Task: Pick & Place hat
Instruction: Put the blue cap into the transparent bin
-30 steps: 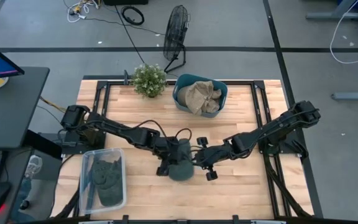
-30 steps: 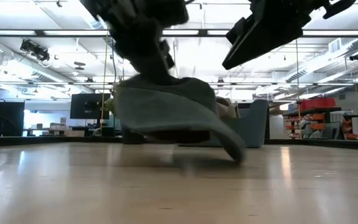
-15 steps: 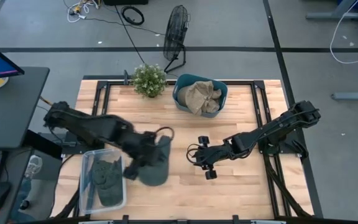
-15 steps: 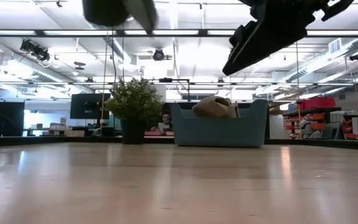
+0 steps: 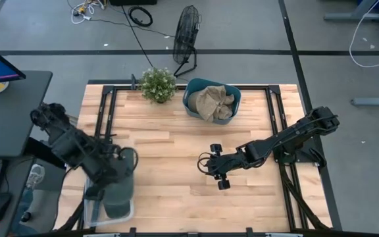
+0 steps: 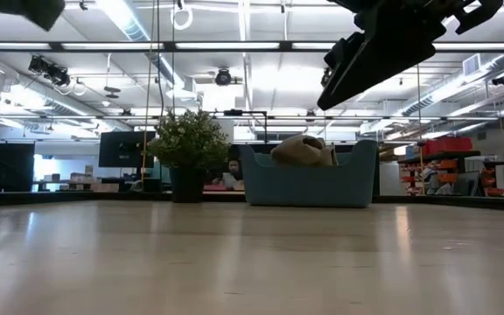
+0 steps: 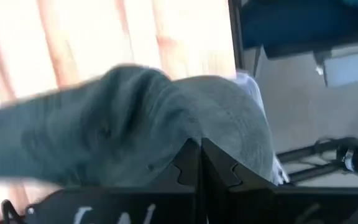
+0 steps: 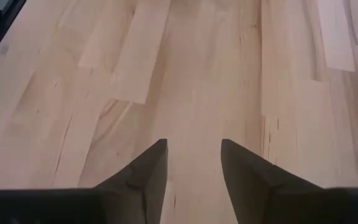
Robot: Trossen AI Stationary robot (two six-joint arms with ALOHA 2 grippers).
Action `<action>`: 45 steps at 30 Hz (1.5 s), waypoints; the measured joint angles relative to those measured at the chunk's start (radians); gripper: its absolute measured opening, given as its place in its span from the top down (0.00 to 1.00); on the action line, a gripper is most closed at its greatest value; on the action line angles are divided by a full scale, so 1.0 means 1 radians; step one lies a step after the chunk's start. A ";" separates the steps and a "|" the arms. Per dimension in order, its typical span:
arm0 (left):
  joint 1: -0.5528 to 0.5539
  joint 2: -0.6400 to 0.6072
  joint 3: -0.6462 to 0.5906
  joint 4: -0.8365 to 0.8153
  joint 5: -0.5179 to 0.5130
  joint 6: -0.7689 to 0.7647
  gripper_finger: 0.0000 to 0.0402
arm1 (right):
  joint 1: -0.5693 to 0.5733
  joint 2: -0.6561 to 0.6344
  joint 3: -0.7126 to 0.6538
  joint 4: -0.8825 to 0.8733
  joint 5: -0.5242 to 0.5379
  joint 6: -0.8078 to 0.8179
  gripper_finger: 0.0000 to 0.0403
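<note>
I should lower the hat with my left gripper, open the gripper, then take the hat's cloth close by and settle the hat inside, because it is spread over the clear plastic bin's rim.
The grey-green hat hangs in my left gripper over the clear plastic bin at the table's near left. In the left wrist view the hat covers part of the picture beyond my shut left gripper, with wood and floor showing around it. The hat itself blocks the view into the bin. My right gripper is open and holds nothing; it hovers above the bare wood near the table's middle, and its wrist view shows the gap of the right gripper over the planks. My left gripper pinches the hat's cloth between its two shut fingers. Which part of the hat that is, I cannot tell. The hat is lifted clear of the table and hangs over the clear bin.
A blue tub with tan cloth stands at the far edge, next to a small potted plant. In the low view both, the tub and the plant, show far back. A fan stands on the floor beyond. Bare wood lies between the arms.
My left gripper has carried the hat from the table's middle toward the left edge, lifting it clear of the wood; it now hangs over the clear bin. The hat has almost left the low view; a bit of it still shows at the top left corner. My right gripper has stayed where it was, open.
</note>
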 joint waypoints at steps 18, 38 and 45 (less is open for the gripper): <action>-0.290 -0.036 -0.255 0.039 -0.147 -0.444 0.99 | 0.000 0.000 0.000 0.016 -0.001 -0.020 0.62; -0.312 -0.045 -0.615 0.413 -0.167 -0.799 0.88 | -0.002 0.000 0.000 0.017 -0.010 -0.044 0.62; -0.312 -0.045 -0.685 0.438 -0.150 -0.994 0.75 | -0.002 0.000 0.000 0.017 -0.010 -0.060 0.62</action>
